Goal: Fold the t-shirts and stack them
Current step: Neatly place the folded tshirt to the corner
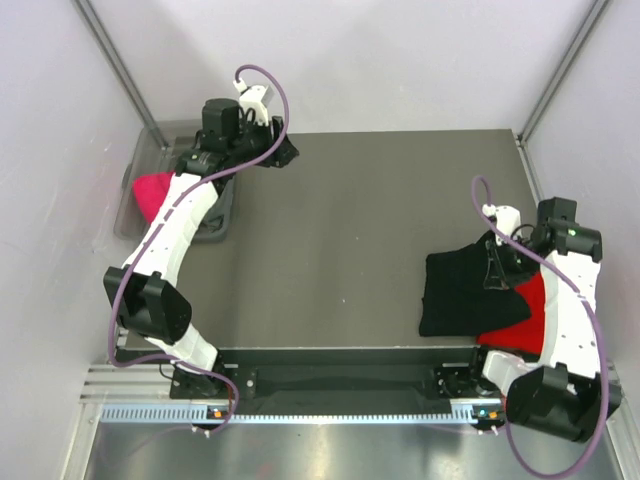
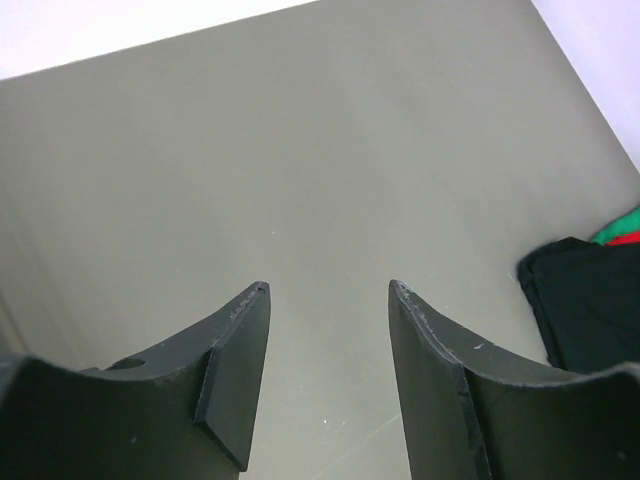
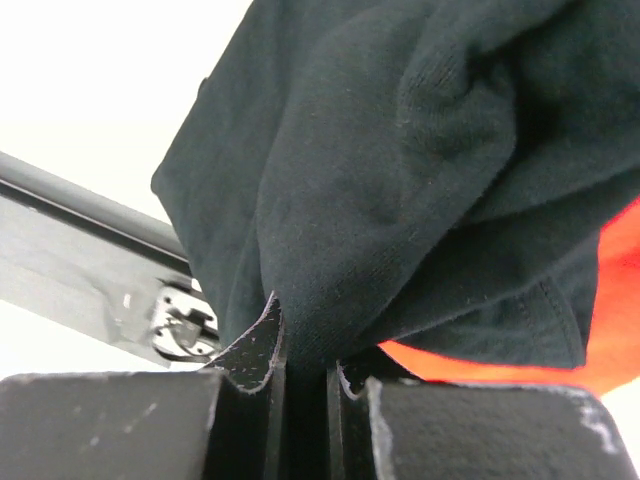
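My right gripper continues across the exposed red side (image 1: 530, 325) and lets go once black covers it, as the folded black t-shirt (image 1: 455, 292) lies partly over the red t-shirt.
A black t-shirt (image 1: 465, 292) lies folded at the table's right side, over a red t-shirt (image 1: 528, 312). My right gripper (image 1: 496, 264) is shut on a fold of the black cloth (image 3: 400, 180); in the right wrist view the gripper (image 3: 305, 345) pinches it, and red cloth (image 3: 612, 330) shows below. A pink t-shirt (image 1: 152, 190) sits in the tub at the far left. My left gripper (image 1: 277, 152) hovers open over the far left of the table. In the left wrist view the gripper (image 2: 330, 290) holds nothing, with the black shirt (image 2: 585, 310) and a strip of green cloth (image 2: 622, 225) far off.
A translucent grey plastic tub (image 1: 140, 160) stands at the table's far left edge, beside the left arm. Metal frame posts (image 1: 115, 60) rise at the back corners. The dark table top (image 1: 350, 230) spreads between the two arms.
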